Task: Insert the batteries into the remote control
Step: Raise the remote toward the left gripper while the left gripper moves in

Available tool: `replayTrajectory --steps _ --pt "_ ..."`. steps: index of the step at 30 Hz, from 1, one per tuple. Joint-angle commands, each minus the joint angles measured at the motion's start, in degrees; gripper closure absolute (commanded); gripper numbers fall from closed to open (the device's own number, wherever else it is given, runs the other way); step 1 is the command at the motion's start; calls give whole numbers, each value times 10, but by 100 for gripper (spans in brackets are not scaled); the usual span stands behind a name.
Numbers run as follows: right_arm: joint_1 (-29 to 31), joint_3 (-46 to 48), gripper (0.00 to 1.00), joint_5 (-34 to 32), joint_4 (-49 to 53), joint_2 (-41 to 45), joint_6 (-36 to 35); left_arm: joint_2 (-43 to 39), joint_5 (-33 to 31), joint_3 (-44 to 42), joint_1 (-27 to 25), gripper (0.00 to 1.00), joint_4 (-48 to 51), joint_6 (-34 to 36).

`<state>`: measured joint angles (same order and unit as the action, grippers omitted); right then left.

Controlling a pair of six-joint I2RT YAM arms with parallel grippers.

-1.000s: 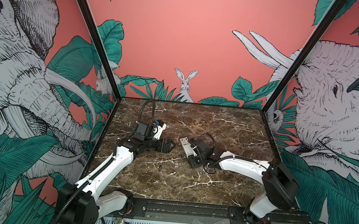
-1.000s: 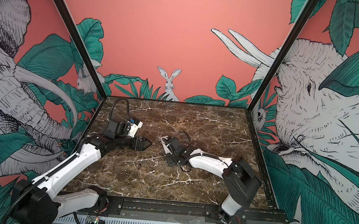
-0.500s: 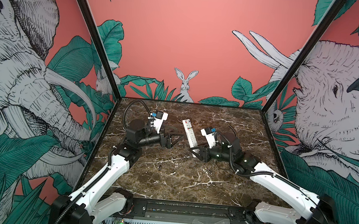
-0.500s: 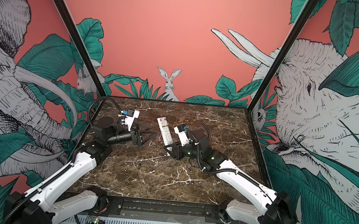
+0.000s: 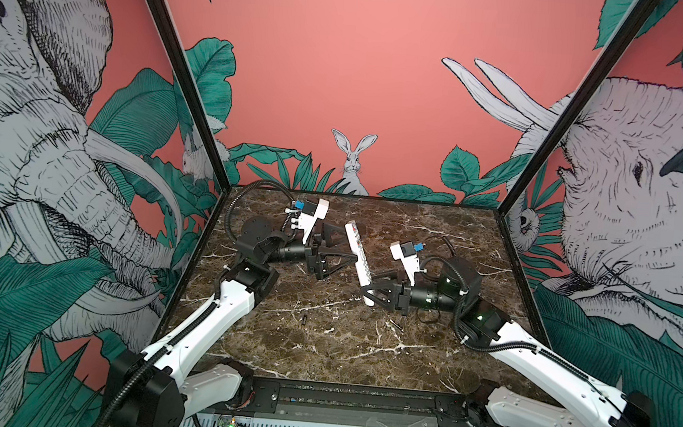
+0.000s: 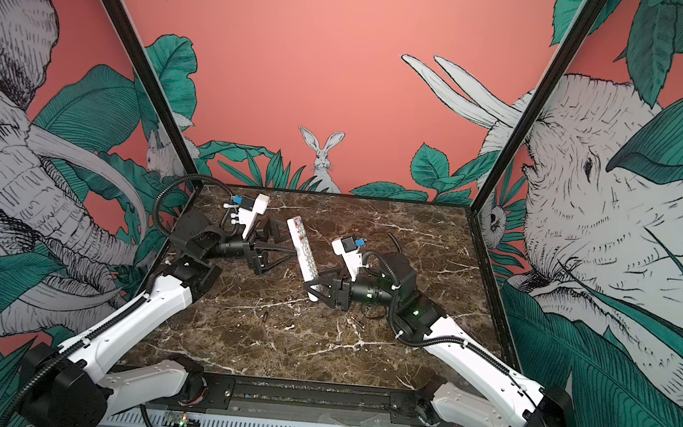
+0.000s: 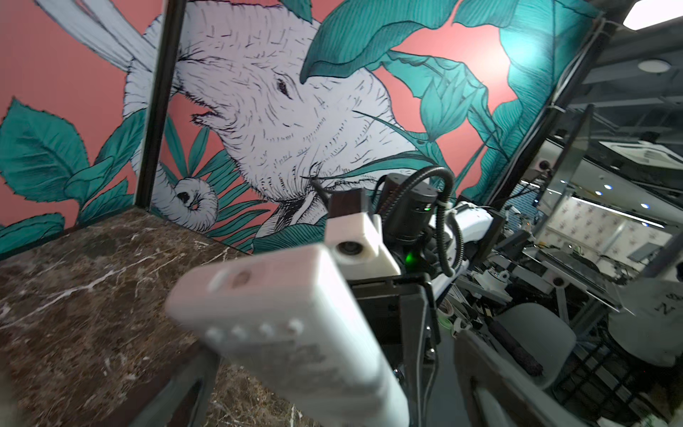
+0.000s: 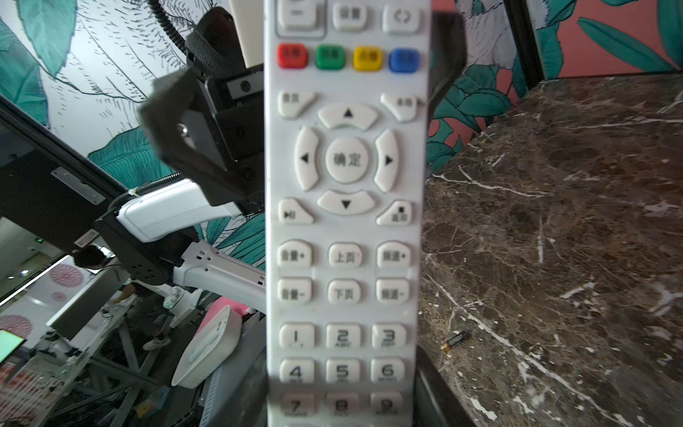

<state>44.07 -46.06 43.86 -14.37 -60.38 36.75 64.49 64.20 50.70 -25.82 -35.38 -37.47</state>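
I can see that the remote control's buttons (image 6: pixel 304 253) face up, so I should hold its upper part (image 6: pixel 295 225) with my left gripper, let go with my right gripper and bring the battery side up in my left gripper.
The white remote control (image 5: pixel 357 249) (image 6: pixel 300 244) hangs tilted above the marble, buttons toward my right wrist camera (image 8: pixel 345 222). My right gripper (image 5: pixel 369 295) (image 6: pixel 313 289) (image 8: pixel 342 401) is shut on its lower, number-key end. My left gripper (image 5: pixel 345 250) (image 6: pixel 285 243) (image 7: pixel 332 369) is open, one finger on each side of the remote's upper part (image 7: pixel 295 332), and I see no contact. One battery (image 8: pixel 456 339), black with a gold end, lies on the table. In both top views two small dark batteries lie on the marble, one (image 5: pixel 304 319) (image 6: pixel 265 316) left of the other (image 5: pixel 395 324) (image 6: pixel 358 320).
The brown marble table (image 5: pixel 320 354) is boxed in by painted walls at the back and sides, with black corner posts (image 5: pixel 521 187). A black rail (image 5: pixel 338 397) runs along the front edge. Both arms meet over the table's middle back.
The right gripper has lifted the remote off the table and tilted it up. The left gripper rose too and moved right, so its open jaws now straddle the remote.
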Motion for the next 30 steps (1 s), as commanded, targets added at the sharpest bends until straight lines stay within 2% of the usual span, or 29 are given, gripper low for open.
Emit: replayTrajectory --steps 1,4,10,14,18,21,24,28,30 --pt "-3 1 61 56 -121 -10 46 7 43 28 -16 1 -7 16" --pt "-2 4 61 66 -140 -17 53 7 37 31 -20 4 -11 18" --pt "-3 21 59 66 -155 -22 58 5 34 35 -22 34 -12 20" --pt "-3 32 57 61 -159 -24 56 3 24 31 -22 45 -6 26" --pt "-3 43 52 58 -160 -29 51 7 13 30 -22 62 17 42" --pt "-3 45 41 53 -160 -33 50 13 0 32 -22 69 43 54" --pt "-4 40 28 46 -127 -35 30 16 -41 44 -21 75 126 101" --pt "0 12 14 -57 50 -8 -79 30 -97 67 -22 79 227 138" --pt "1 8 12 -114 99 7 -114 40 -124 77 -22 80 258 136"
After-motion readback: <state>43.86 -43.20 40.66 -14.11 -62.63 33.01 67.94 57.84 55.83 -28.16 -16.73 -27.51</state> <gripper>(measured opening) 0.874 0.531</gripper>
